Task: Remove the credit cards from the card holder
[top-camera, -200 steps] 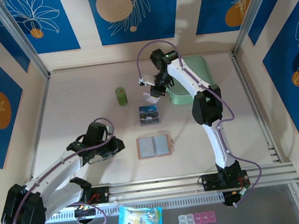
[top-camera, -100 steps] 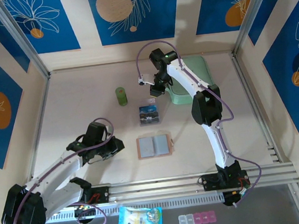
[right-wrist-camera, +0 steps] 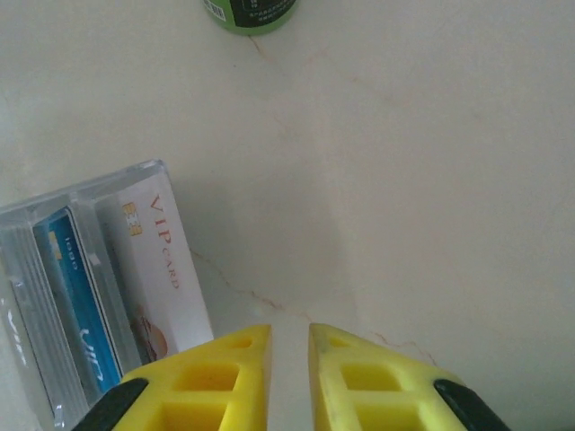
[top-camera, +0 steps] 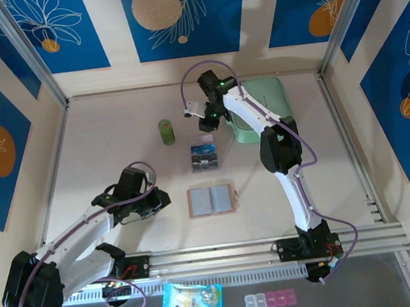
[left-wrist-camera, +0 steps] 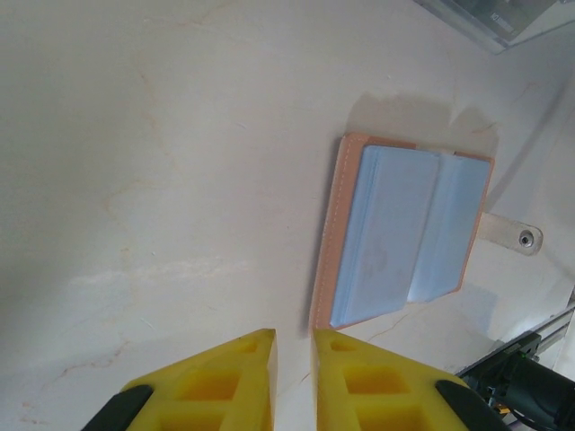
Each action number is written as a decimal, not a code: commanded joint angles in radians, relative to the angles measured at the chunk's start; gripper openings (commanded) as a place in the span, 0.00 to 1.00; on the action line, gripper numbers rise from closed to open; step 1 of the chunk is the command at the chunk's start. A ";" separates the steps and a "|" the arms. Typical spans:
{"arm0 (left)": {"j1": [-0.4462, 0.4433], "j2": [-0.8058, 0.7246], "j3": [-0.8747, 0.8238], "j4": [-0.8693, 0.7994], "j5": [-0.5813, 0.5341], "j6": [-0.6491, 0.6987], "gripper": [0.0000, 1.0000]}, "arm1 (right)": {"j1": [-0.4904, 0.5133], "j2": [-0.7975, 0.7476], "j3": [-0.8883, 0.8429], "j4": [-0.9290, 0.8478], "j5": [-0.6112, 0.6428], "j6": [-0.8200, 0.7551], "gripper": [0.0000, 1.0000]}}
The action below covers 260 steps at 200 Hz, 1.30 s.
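Note:
The open card holder's pockets (top-camera: 211,200) face up. My right gripper keeps moving toward the pocket (top-camera: 201,202) closest to my left gripper and opens its fingers there.
The card holder (top-camera: 211,201) lies open and flat at mid-table, pinkish-tan rim, grey pockets (left-wrist-camera: 409,229), snap tab (left-wrist-camera: 514,236) to one side. My left gripper (top-camera: 161,199) rests low just left of it; its yellow jaws (left-wrist-camera: 294,337) stand a narrow gap apart with nothing between them. Credit cards stand in a clear ribbed tray (right-wrist-camera: 135,172): a pale VIP card (right-wrist-camera: 157,269) and a blue card (right-wrist-camera: 76,287). My right gripper (top-camera: 206,118) hovers beyond the tray, and its jaws (right-wrist-camera: 289,334) are slightly apart and empty.
A green bottle (top-camera: 166,132) stands left of the right gripper, close ahead of it (right-wrist-camera: 252,11). A mint-green zip pouch (top-camera: 262,108) lies at the back right, under the right arm. Snack packet (top-camera: 192,300) and small boxes (top-camera: 270,300) sit past the near rail.
The right gripper has shifted back and to the left, away from the tray, and its jaws have parted a little. The left arm has stayed still.

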 commanded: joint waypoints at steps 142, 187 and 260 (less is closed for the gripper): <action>0.015 0.012 -0.006 0.013 0.027 0.018 0.17 | 0.020 0.005 -0.048 -0.037 -0.007 -0.026 0.23; 0.016 0.015 -0.011 0.034 0.038 0.015 0.18 | 0.020 -0.047 -0.067 0.023 0.004 0.009 0.23; 0.002 0.111 -0.029 0.195 0.093 -0.016 0.17 | 0.052 -0.272 -0.333 0.155 -0.045 0.272 0.23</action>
